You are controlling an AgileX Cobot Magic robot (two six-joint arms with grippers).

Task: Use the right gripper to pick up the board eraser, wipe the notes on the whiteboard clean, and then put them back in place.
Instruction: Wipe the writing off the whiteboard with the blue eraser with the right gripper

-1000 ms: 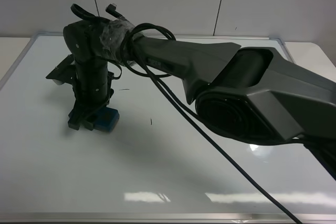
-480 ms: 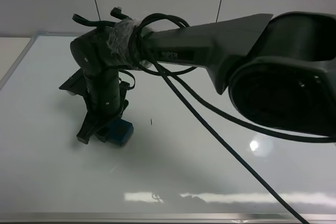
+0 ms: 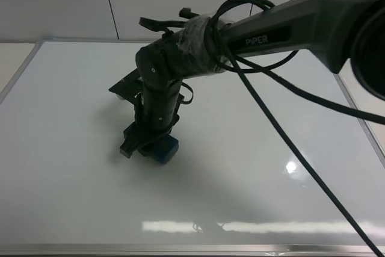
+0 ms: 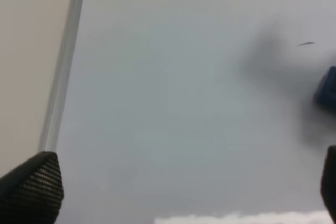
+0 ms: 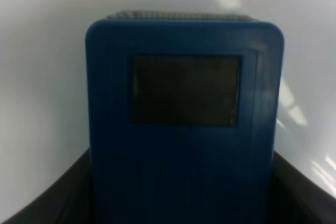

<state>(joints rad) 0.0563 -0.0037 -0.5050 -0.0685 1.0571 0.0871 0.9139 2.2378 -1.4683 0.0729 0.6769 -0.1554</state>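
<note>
My right gripper is holding the board eraser, and a short black stroke (image 4: 305, 43) is still on the whiteboard past the board eraser. It should wipe the board eraser back over that stroke before it lifts off.
The whiteboard (image 3: 72, 197), glossy white with a silver frame, fills the exterior high view. My right gripper (image 3: 147, 144), on the black arm lettered "PIPER", points down at the board left of centre. It is shut on the blue board eraser (image 3: 165, 150), which is pressed onto the board. In the right wrist view the eraser (image 5: 184, 93) fills the frame between the two jaws of the gripper (image 5: 181, 203). In the left wrist view a short black stroke of the notes (image 4: 306, 43) shows near the eraser's blue edge (image 4: 327, 85). My left gripper (image 4: 181, 192) is open over the whiteboard (image 4: 173, 103).
Black cables (image 3: 289, 142) hang from the right arm across the right half of the board. The board's silver frame (image 4: 63, 72) runs beside a beige table (image 4: 26, 51) on the left. Grey wall panels (image 3: 60, 4) stand behind the board.
The right arm has slid the eraser to the right and slightly nearer across the board. The small black marks seen earlier beside the gripper no longer show in the exterior view.
</note>
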